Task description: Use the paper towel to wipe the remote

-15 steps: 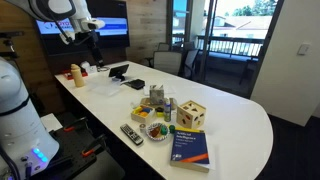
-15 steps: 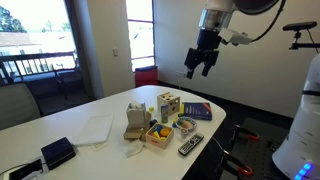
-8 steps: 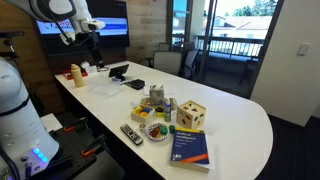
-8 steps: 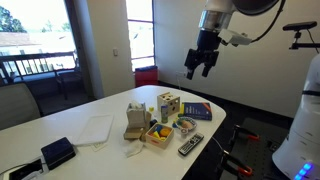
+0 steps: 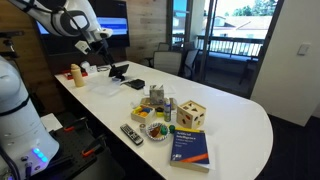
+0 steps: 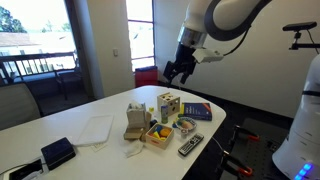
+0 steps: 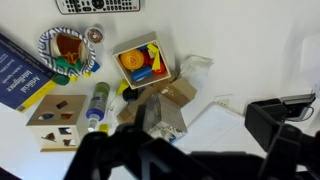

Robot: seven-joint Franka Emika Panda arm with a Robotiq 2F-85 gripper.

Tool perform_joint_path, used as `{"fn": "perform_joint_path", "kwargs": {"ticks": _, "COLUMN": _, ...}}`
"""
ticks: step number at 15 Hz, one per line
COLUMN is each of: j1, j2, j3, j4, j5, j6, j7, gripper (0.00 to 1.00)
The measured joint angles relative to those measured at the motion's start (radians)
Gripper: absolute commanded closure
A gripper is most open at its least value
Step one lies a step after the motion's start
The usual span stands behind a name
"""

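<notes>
The crumpled white tissue (image 6: pixel 132 149) is lying uncovered next to the yellow toy box, so the robot's open gripper should continue down toward it until the fingers close around its folds (image 7: pixel 196 72).
The dark remote (image 5: pixel 132 133) with light buttons lies near the table's front edge, next to the blue book (image 5: pixel 190 147). It also shows in an exterior view (image 6: pixel 190 146) and at the top edge of the wrist view (image 7: pixel 98 6). A flat white plastic lid (image 5: pixel 105 87) lies on the table farther along, seen also in an exterior view (image 6: pixel 95 128) and in the wrist view (image 7: pixel 215 120). My gripper (image 5: pixel 103 42) hangs high above the table, open and empty (image 6: pixel 176 75). In the wrist view it is a dark blur (image 7: pixel 190 160) at the bottom.
Between remote and lid stand a wooden toy box (image 7: pixel 143 62), a wooden shape cube (image 7: pixel 57 120), a bowl (image 7: pixel 68 52), a cardboard box (image 7: pixel 165 108) and a crumpled white tissue (image 7: pixel 195 68). A black box (image 7: pixel 280 115) lies beyond the lid. A bottle stands at the far end.
The arm has swung and the gripper has moved in over the table and a little lower. Nothing on the table has moved.
</notes>
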Motion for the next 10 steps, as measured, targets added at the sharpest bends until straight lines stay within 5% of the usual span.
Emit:
{"fn": "perform_joint_path", "kwargs": {"ticks": 3, "j1": -0.054, "j2": 0.195, "j3": 0.08, "j4": 0.042, "j5": -0.137, "j6": 0.164, "j7": 0.11, "gripper": 0.0}}
{"fn": "perform_joint_path", "kwargs": {"ticks": 6, "j1": -0.162, "j2": 0.386, "j3": 0.181, "j4": 0.118, "j5": -0.404, "j6": 0.227, "j7": 0.3, "gripper": 0.0}}
{"fn": "perform_joint_path", "kwargs": {"ticks": 10, "j1": -0.186, "j2": 0.614, "j3": 0.172, "j4": 0.266, "j5": -0.739, "j6": 0.216, "j7": 0.5, "gripper": 0.0}}
